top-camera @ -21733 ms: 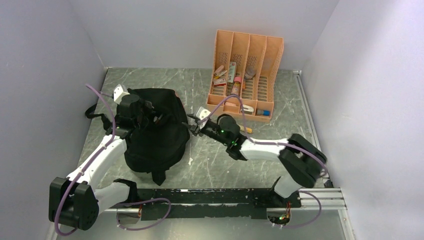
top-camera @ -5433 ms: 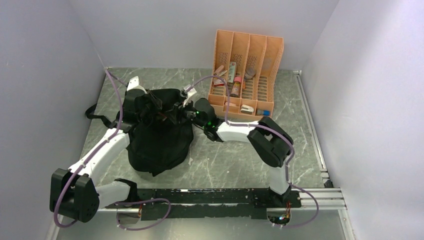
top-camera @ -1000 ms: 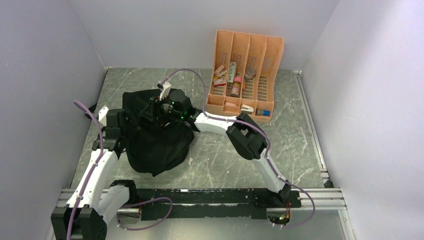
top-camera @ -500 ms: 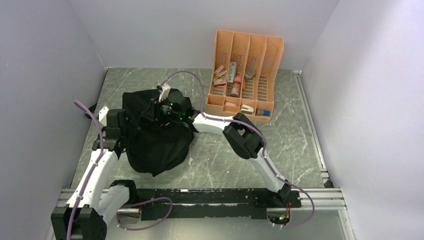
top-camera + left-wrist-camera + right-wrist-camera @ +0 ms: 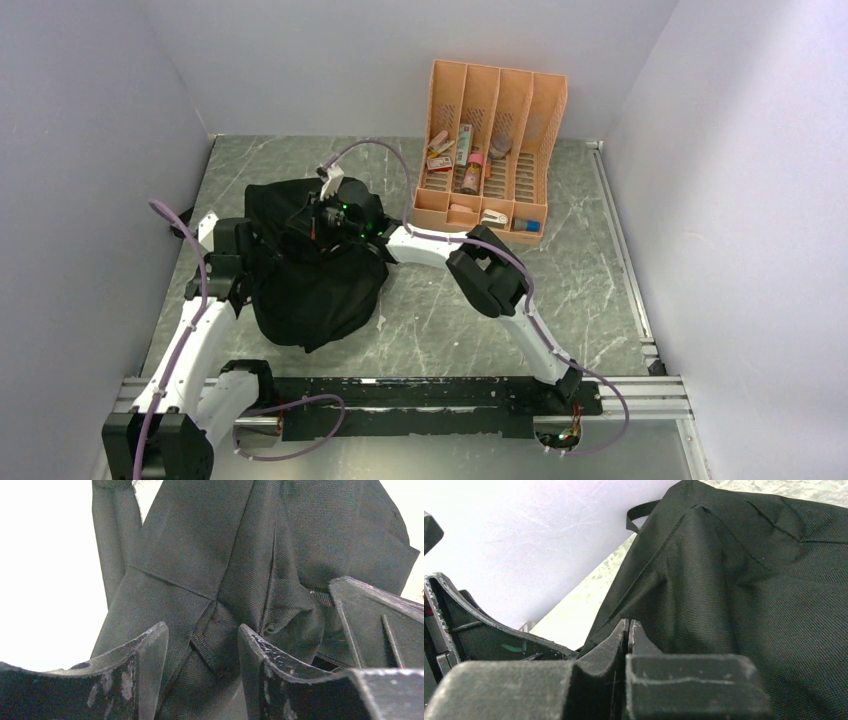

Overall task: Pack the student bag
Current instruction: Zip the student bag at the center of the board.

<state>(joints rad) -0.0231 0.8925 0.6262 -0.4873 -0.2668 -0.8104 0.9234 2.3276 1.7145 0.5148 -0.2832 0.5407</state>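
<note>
My left gripper needs to keep the seamed fold (image 5: 206,630) still while my right gripper pulls toward the organizer, because the bag's fabric bunches (image 5: 291,611) around the zipper.
The student bag (image 5: 320,290), a large black fabric backpack, lies slumped on the left half of the table. My left gripper (image 5: 252,248) is at the bag's left side. In the left wrist view its jaws stand apart, with a seamed fold of the bag (image 5: 225,545) filling the gap between its fingers (image 5: 150,670). My right gripper (image 5: 310,222) reaches across onto the top of the bag. In the right wrist view the tips of my right gripper (image 5: 628,626) meet with nothing visible between them, close against the bag (image 5: 764,580).
An orange slotted desk organizer (image 5: 540,110) stands at the back right, holding several small items (image 5: 465,170). A grey wall (image 5: 90,150) is close to the bag's left side. The marbled tabletop (image 5: 580,260) stretches out right of the right arm.
My right gripper's jaws have closed over the last second. Over the last few seconds both arms have moved left and down, while the bag has stayed nearly where it was.
</note>
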